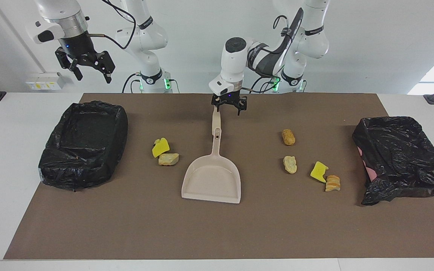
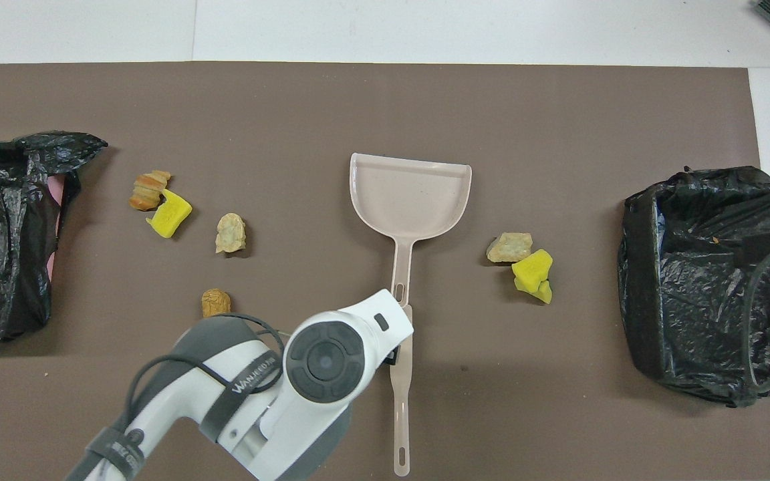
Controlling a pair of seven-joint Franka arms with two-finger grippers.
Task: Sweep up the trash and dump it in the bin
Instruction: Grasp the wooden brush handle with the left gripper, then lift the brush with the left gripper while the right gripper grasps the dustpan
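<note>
The brush handle [image 2: 402,429] is sticking out free past the dustpan, and open fingers are facing across its narrow way. My left gripper keeps moving in until they straddle the brush handle.
The beige dustpan [image 1: 211,180] lies mid-mat, its handle [image 1: 216,124] pointing toward the robots. My left gripper [image 1: 229,108] hangs open, low over the wooden brush's handle, with nothing clamped; in the overhead view the wrist hides it. Trash toward the left arm's end: a brown lump [image 1: 288,137], a pale lump [image 1: 289,164], a yellow sponge piece [image 1: 318,171] and a crusty piece [image 1: 332,183]. Toward the right arm's end lie a yellow sponge [image 1: 160,147] and a tan lump [image 1: 168,159]. My right gripper [image 1: 85,66] waits open, raised near the bin [image 1: 85,143].
A second black-bagged bin [image 1: 401,158] sits at the left arm's end of the brown mat [image 1: 126,226]. In the overhead view the dustpan [image 2: 412,194] lies between the two trash groups, and the left arm covers part of the wooden brush's handle [image 2: 400,414].
</note>
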